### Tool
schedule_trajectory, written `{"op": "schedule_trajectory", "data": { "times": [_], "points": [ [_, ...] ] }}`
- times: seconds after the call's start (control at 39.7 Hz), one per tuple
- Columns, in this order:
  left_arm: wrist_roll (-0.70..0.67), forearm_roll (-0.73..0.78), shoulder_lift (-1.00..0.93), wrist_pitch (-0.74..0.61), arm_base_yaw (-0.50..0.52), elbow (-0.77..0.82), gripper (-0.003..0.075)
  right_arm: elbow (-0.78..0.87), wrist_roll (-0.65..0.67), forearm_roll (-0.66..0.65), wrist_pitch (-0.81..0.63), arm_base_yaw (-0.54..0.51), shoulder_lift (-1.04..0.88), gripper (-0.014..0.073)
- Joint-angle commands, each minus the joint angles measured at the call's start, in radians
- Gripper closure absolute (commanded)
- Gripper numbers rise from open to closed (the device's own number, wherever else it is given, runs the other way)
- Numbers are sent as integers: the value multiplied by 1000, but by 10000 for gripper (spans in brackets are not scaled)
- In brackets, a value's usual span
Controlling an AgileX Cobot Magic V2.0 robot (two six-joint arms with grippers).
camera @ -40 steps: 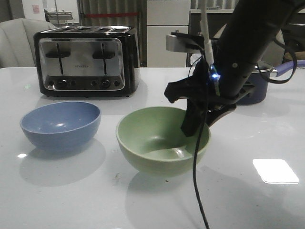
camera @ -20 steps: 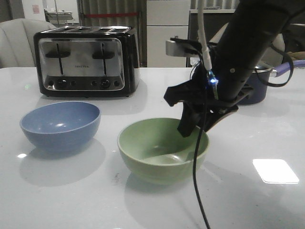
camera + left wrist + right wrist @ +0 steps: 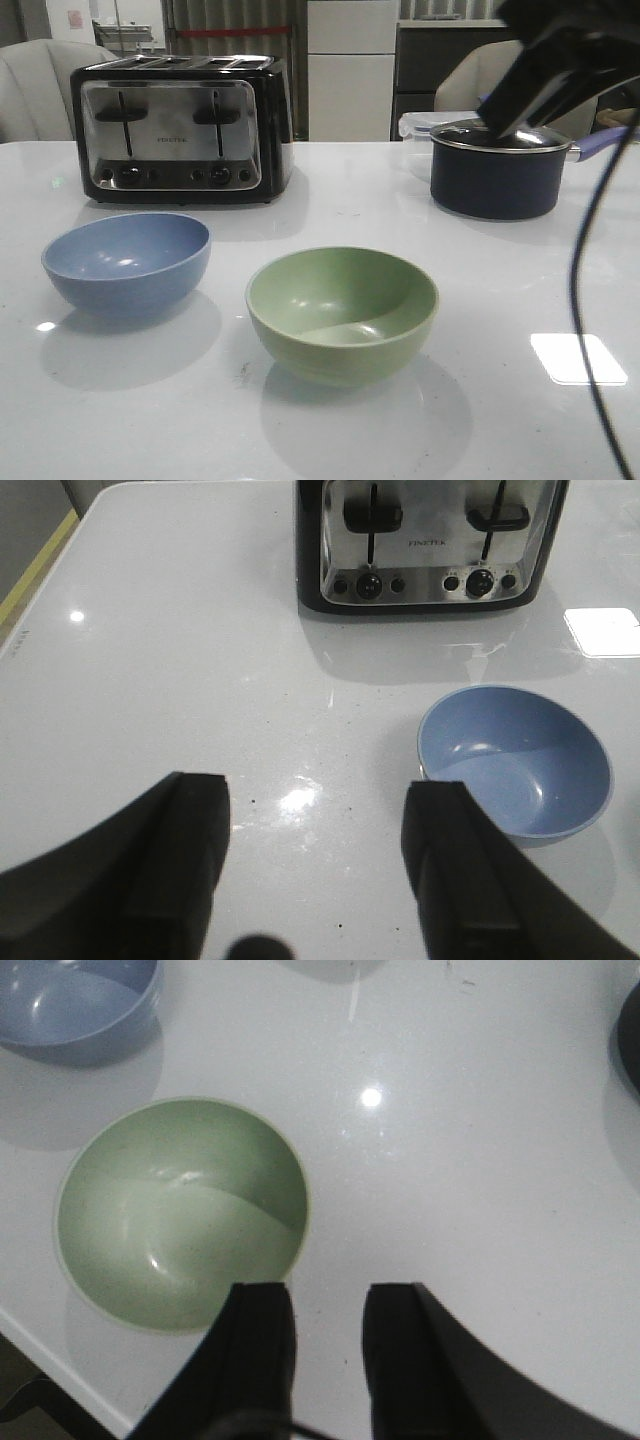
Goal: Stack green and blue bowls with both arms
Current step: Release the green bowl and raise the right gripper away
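Observation:
The blue bowl [image 3: 127,265] looks about the same width as the green bowl [image 3: 342,315], so the blue bowl will fit only partway in when I lower it inside.
The pale green bowl [image 3: 342,312] stands upright on the white table, at the middle front. The dusty blue bowl [image 3: 127,262] stands to its left, apart from it. My right arm [image 3: 555,60] is raised at the top right, well clear of both bowls. In the right wrist view my right gripper [image 3: 328,1295] is open and empty, high above the table beside the green bowl [image 3: 180,1210], with the blue bowl [image 3: 75,1005] further off. My left gripper [image 3: 315,800] is wide open and empty, above bare table beside the blue bowl [image 3: 515,760]. It is out of the front view.
A black and chrome toaster [image 3: 180,125] stands behind the blue bowl and also shows in the left wrist view [image 3: 430,540]. A dark navy saucepan [image 3: 497,165] with a glass lid sits at the back right. A thin black cable [image 3: 585,300] hangs down at the right.
My right gripper lowered the green bowl onto the table, let go of its rim, and rose up and to the right. The blue bowl has not moved.

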Motion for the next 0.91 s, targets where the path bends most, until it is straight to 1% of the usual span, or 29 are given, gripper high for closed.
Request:
{"op": "schedule_trajectory", "data": {
  "times": [0.0,0.2,0.4,0.55,0.65,0.73,0.81,0.88],
  "points": [
    [-2,-3,6,-80,0,-27,285,37,-11,-6,-44,0,-132,265],
    [-2,-3,6,-84,0,-20,285,157,-11,-4,-20,0,-332,265],
    [-2,-3,6,-87,-2,-8,285,206,-11,0,98,0,-464,265],
    [1,-1,34,-93,-51,-10,285,209,-10,4,161,0,-514,265],
    [1,-1,105,-62,-90,-30,281,209,-10,4,179,0,-518,265],
    [1,-1,185,-25,-111,-66,248,209,-10,4,179,0,-518,265],
    [1,-11,264,-11,-121,-102,174,209,-10,4,179,0,-518,265],
    [1,-36,348,-9,-121,-139,124,209,-10,4,179,0,-518,265]
  ]
}}
